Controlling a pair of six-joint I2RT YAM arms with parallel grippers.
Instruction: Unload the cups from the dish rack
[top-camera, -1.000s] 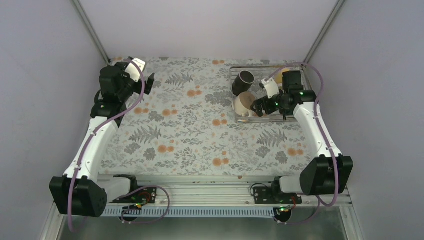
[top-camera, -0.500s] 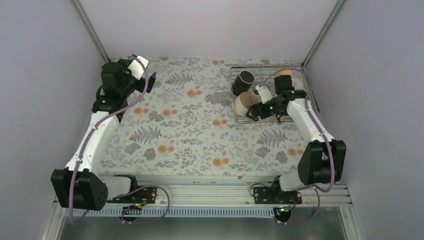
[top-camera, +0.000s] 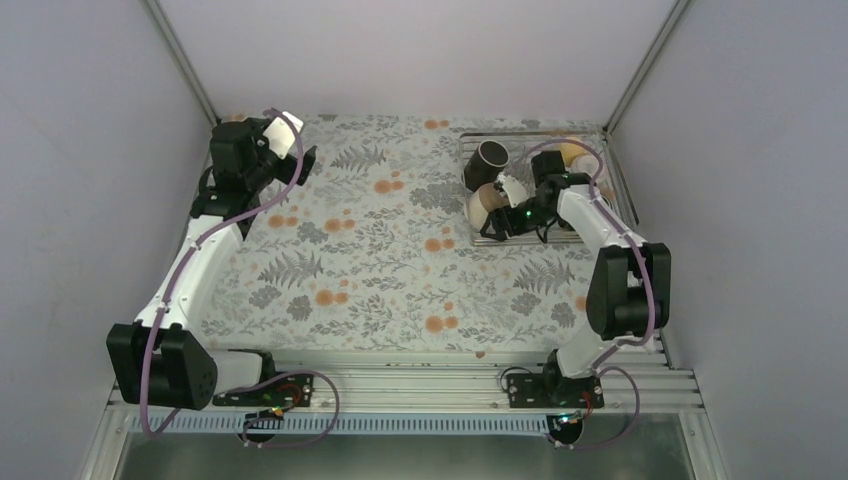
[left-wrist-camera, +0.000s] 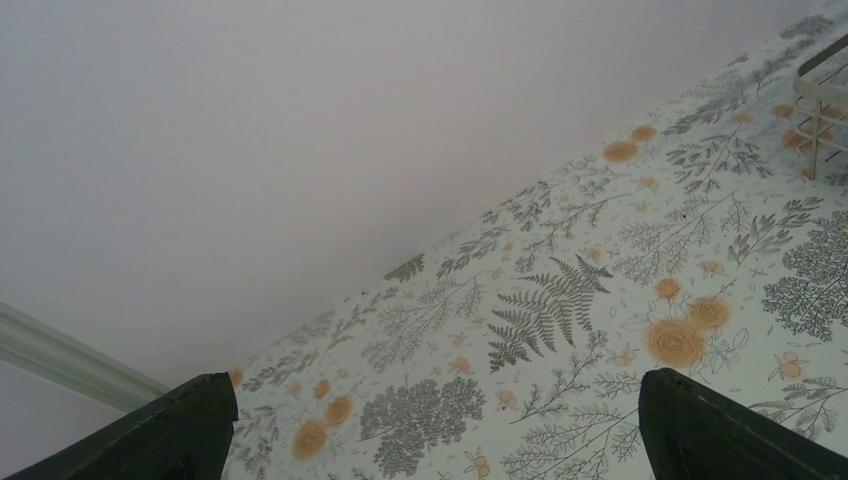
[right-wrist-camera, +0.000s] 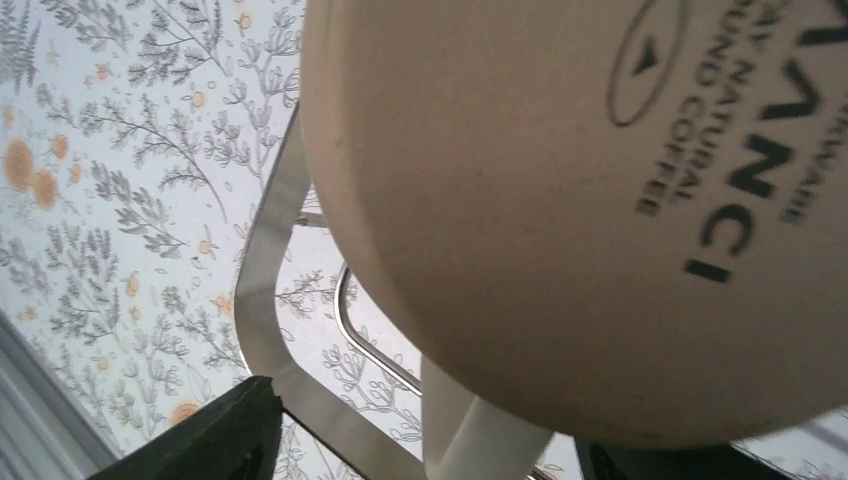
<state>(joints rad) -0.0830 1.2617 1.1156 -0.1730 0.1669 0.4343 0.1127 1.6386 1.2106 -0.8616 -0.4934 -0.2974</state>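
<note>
The beige cup's bottom edge (right-wrist-camera: 640, 432) hides a finger of my right gripper and the cup's handle (right-wrist-camera: 490, 442) is at a slant, so next I move outward and line up with the cup's handle.
The dish rack (top-camera: 530, 136) stands at the table's far right. A black cup (top-camera: 487, 160) and a pale beige cup (top-camera: 487, 205) lie in its left end, and an orange-yellow cup (top-camera: 572, 153) sits at its back. My right gripper (top-camera: 500, 222) is low at the beige cup's near side. In the right wrist view that beige cup (right-wrist-camera: 560, 200) fills the frame with its handle (right-wrist-camera: 480, 430) between my right gripper's (right-wrist-camera: 430, 455) fingers; the left finger (right-wrist-camera: 200, 440) stands apart from the handle. My left gripper (top-camera: 300, 165) hovers open over the far left, holding nothing.
The rack's flat steel frame (right-wrist-camera: 262, 300) and a wire (right-wrist-camera: 370, 340) run under the beige cup. In the left wrist view the rack's corner (left-wrist-camera: 820, 100) shows far right, beyond flowered cloth (left-wrist-camera: 540, 300). The booth walls stand close behind the rack.
My right arm has swung left and down to the beige cup, its jaws narrowing round the handle. The left arm has shifted slightly toward the back.
</note>
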